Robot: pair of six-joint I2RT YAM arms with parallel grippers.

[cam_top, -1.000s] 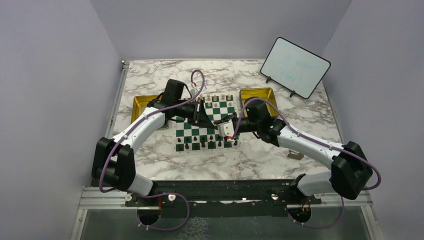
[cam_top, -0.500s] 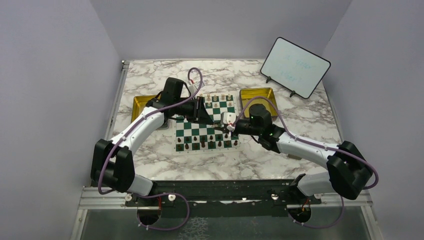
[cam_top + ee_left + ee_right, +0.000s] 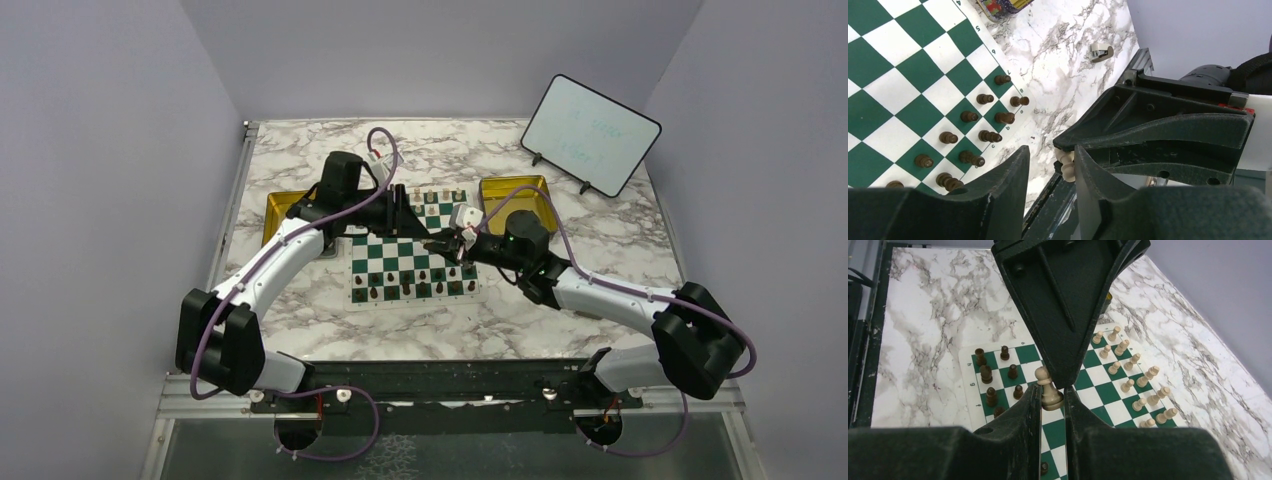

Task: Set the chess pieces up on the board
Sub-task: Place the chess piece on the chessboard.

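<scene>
The robot's right gripper covers the cream pawn's base [image 3: 1052,401], so the left gripper should take the pawn by its head [image 3: 1042,373] before it stands the pawn on the board.
The board [image 3: 385,262] of green and white checks lies mid-table. Dark brown chess pieces [image 3: 410,290] stand along its near rows and cream ones [image 3: 440,197] along its far rows. Both grippers meet above the board's middle. My right gripper [image 3: 1052,392] is shut on a cream pawn [image 3: 1047,382], held by its base between the fingertips. My left gripper [image 3: 1050,150] is open, and the same cream pawn [image 3: 1066,163] sits beside its right finger, apart from the left one. In the top view the left gripper [image 3: 422,233] and right gripper [image 3: 442,244] touch tips.
Gold trays sit at the board's left [image 3: 285,208] and far right [image 3: 515,190]. A small whiteboard [image 3: 590,133] stands at the back right. A small clip [image 3: 592,312] lies on the marble near my right arm.
My right gripper rose slightly beside the left gripper, still closed on the cream pawn. The left jaws have parted.
</scene>
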